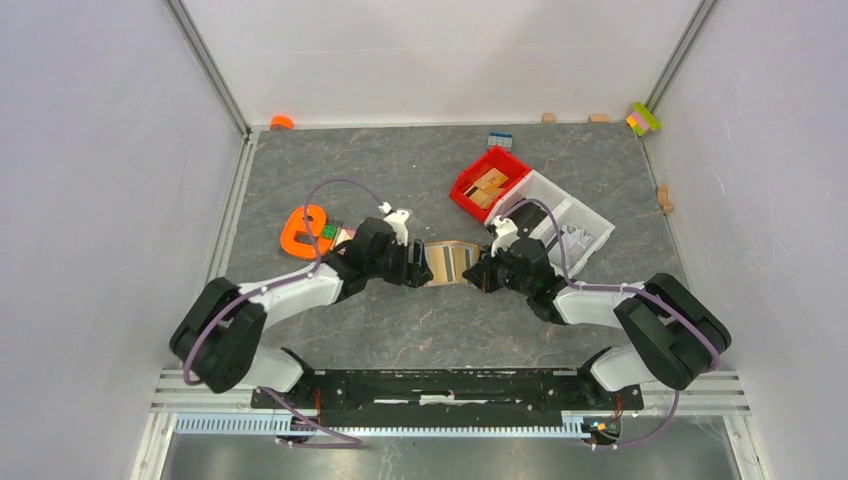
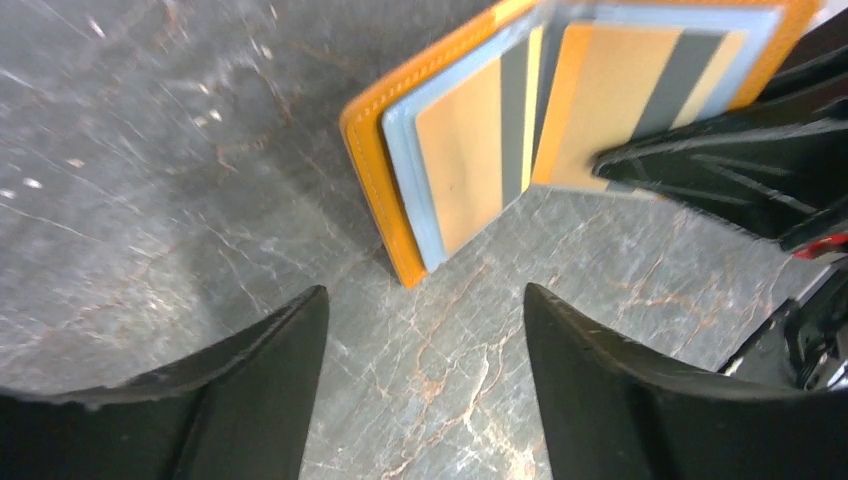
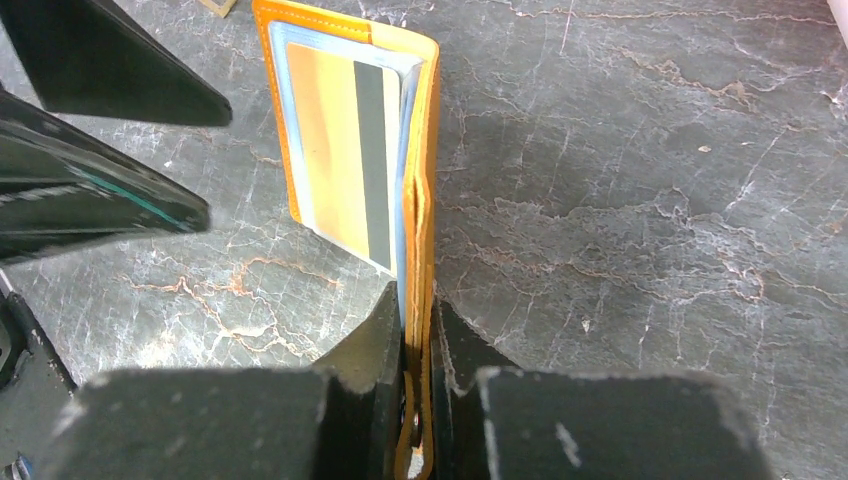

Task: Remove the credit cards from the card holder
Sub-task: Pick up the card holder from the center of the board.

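The card holder's edge (image 3: 420, 255) is in my closed right gripper, so next my left gripper takes the opposite edge (image 2: 380, 200) first. That will free my right gripper to reach the cards.
The orange-tan card holder (image 1: 450, 262) is held open in the air above the grey table, between my two grippers. Its pale blue lining holds tan cards with a dark grey stripe: one (image 2: 470, 150) in the left half, another (image 2: 620, 100) in the right half. One card (image 3: 345, 150) also shows in the right wrist view. My right gripper (image 3: 418, 312) is shut on the lower edge of the card holder (image 3: 425, 200); it also shows in the top view (image 1: 480, 272). My left gripper (image 2: 425, 300) is open and empty, just short of the holder's near corner (image 2: 375, 170); it also shows in the top view (image 1: 422, 266).
A red bin (image 1: 470, 180) with tan blocks and a white bin (image 1: 590, 222) stand behind the right arm. An orange ring-shaped object (image 1: 300, 232) lies behind the left arm. Small blocks (image 1: 548, 118) and a coloured piece (image 1: 643, 118) lie along the back wall.
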Available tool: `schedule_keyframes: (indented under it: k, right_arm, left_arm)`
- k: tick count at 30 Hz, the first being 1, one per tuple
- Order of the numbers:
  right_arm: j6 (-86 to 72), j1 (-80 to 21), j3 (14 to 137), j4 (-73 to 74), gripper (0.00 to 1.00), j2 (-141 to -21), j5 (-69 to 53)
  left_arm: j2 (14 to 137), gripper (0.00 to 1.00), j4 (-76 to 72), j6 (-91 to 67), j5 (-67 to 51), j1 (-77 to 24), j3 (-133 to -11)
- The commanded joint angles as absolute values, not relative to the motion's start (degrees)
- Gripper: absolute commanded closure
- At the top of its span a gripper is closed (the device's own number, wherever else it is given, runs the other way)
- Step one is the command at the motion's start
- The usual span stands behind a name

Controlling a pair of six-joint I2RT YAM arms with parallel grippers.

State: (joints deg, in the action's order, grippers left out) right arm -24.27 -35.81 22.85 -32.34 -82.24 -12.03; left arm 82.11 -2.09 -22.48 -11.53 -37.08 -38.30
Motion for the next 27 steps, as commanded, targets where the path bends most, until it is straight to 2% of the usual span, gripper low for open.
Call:
schedule_keyframes:
  k: [1, 7, 12, 14, 18, 21, 23, 27]
  right_arm:
    - [-24.06, -35.51, 22.77, -33.77, 1.00, -82.03, -12.75]
    - [-24.01, -35.51, 22.76, -33.75, 1.00, -82.20, -12.76]
    - [-24.26, -35.51, 22.85, -34.26, 1.00, -82.73, -13.69]
    - [-24.38, -35.51, 22.94, -34.26, 1.00, -82.88, -13.81]
    - [-24.51, -35.42, 23.03, -34.19, 1.00, -83.11, -13.90]
    - [-24.63, -35.38, 23.27, -33.88, 1.00, -83.36, -13.81]
    - [-24.69, -35.40, 23.58, -33.38, 0.97, -83.60, -13.61]
    - [-24.64, -35.33, 23.73, -32.72, 0.91, -83.64, -13.36]
  left_arm:
    - [78.31, 0.20, -10.54, -23.18, -8.93, -35.75, -35.37]
    - [88.36, 0.26, -10.20, -23.20, -18.63, -34.13, -40.51]
    - [91.00, 0.25, -12.08, -24.25, -23.11, -32.75, -41.29]
    - [92.04, 0.27, -12.29, -24.67, -24.87, -32.62, -41.85]
    - [92.98, 0.40, -13.11, -25.31, -28.89, -32.54, -42.47]
    - [92.90, 0.56, -13.62, -25.40, -29.70, -32.52, -42.28]
    - [92.54, 0.68, -13.62, -25.47, -29.71, -32.52, -42.19]
    - [91.63, 0.80, -13.67, -25.40, -29.62, -32.44, -41.76]
